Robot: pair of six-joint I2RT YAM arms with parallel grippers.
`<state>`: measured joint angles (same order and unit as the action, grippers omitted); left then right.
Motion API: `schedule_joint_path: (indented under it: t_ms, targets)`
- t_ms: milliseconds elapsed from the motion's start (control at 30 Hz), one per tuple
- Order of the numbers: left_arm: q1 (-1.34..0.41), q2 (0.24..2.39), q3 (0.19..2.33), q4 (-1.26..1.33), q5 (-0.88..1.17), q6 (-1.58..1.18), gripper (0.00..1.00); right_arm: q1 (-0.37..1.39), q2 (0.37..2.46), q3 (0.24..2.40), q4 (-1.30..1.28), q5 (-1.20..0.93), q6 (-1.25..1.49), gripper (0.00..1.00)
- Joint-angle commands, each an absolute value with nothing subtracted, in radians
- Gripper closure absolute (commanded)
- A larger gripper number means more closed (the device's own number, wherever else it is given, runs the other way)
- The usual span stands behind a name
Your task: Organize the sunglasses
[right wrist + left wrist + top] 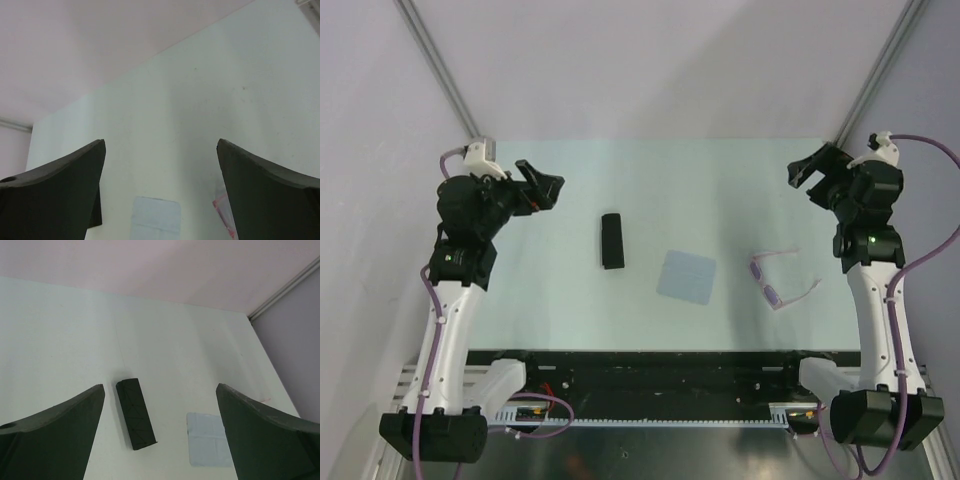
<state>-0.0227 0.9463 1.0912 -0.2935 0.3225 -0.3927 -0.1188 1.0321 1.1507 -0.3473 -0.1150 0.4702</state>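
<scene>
The black case is clear of the blue cloth. I should keep moving my open right gripper toward the case until the fingers are on both sides of its narrow width (612, 242).
The sunglasses (775, 280) lie on the pale table (670, 190) at the right, temple arms unfolded, lenses purple-tinted in a thin pinkish frame. Only a corner of the sunglasses (222, 212) shows in the right wrist view, beside the right finger. My right gripper (800, 172) hovers raised at the far right, jaws wide open and empty, well behind the sunglasses. Over the far left hangs my left gripper (548, 190), also open with nothing in it.
A black oblong case (611, 241) lies left of centre, also seen as the case (135, 413) between the left fingers. A pale blue square cloth (686, 276) lies between case and sunglasses; the cloth (207, 446) (156, 219) shows in both wrist views.
</scene>
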Motion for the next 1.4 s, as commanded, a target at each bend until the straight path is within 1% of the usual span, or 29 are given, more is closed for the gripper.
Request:
schedule_joint_path:
  t_ms: [0,67,133,167,200,233,267,333,367,467,500,633,667,733,767,867,967,1067,1167,1233,1367]
  targets:
    - [-0.017,0.896,1.074,-0.262,0.334,-0.431,0.0,-0.066,1.048,1.189,-0.341,-0.15,0.459,0.0]
    - [-0.014,0.885,1.08,-0.264,0.43,-0.424,0.0,-0.012,1.065,1.189,-0.345,-0.149,0.459,0.0]
    - [-0.014,0.873,1.072,-0.261,0.514,-0.42,0.0,0.067,1.097,1.19,-0.35,-0.074,0.446,0.0]
    - [-0.014,0.864,1.068,-0.261,0.514,-0.422,0.0,0.151,1.107,1.189,-0.362,-0.001,0.448,0.0]
    - [-0.014,0.861,1.048,-0.259,0.511,-0.419,0.0,0.191,1.13,1.189,-0.362,0.036,0.449,0.0]
    - [-0.014,0.858,1.036,-0.261,0.496,-0.414,0.0,0.231,1.147,1.19,-0.362,0.061,0.454,0.0]
    - [-0.014,0.856,1.026,-0.261,0.479,-0.411,0.0,0.324,1.164,1.19,-0.354,0.086,0.456,0.0]
    - [-0.014,0.841,0.983,-0.261,0.415,-0.414,0.0,0.415,1.213,1.19,-0.335,0.155,0.443,0.0]
    - [-0.014,0.832,0.965,-0.262,0.396,-0.414,0.0,0.498,1.227,1.19,-0.31,0.213,0.44,0.0]
    - [-0.015,0.81,0.887,-0.271,0.318,-0.443,0.0,0.612,1.308,1.19,-0.229,0.293,0.426,0.0]
    - [-0.015,0.807,0.855,-0.294,0.293,-0.462,0.0,0.679,1.33,1.19,-0.206,0.307,0.423,0.0]
    - [-0.015,0.81,0.808,-0.342,0.267,-0.517,0.0,0.819,1.457,1.193,-0.074,0.391,0.408,0.0]
    - [-0.015,0.808,0.804,-0.35,0.267,-0.517,0.0,0.842,1.509,1.2,-0.04,0.46,0.41,0.0]
    - [-0.015,0.807,0.793,-0.38,0.235,-0.52,0.0,0.9,1.578,1.257,-0.06,0.504,0.411,0.0]
    - [-0.015,0.804,0.793,-0.408,0.21,-0.52,0.0,0.913,1.647,1.287,-0.087,0.559,0.422,0.0]
    - [-0.012,0.819,0.805,-0.478,0.091,-0.523,0.0,0.951,1.748,1.405,-0.178,0.615,0.454,0.0]
    - [-0.006,0.869,0.828,-0.532,0.022,-0.529,0.0,0.977,1.851,1.476,-0.19,0.62,0.448,0.01]
    - [-0.003,0.916,0.838,-0.58,0.043,-0.528,0.0,0.985,1.948,1.558,-0.221,0.597,0.459,0.0]
    - [-0.003,0.96,0.831,-0.594,0.048,-0.526,0.0,0.988,2.057,1.675,-0.319,0.601,0.5,0.0]
    - [0.034,0.977,0.828,-0.597,0.051,-0.512,0.0,0.988,2.12,1.716,-0.365,0.606,0.515,0.0]
    - [0.061,0.989,0.825,-0.6,0.057,-0.499,0.0,0.988,2.177,1.785,-0.4,0.614,0.505,0.0]
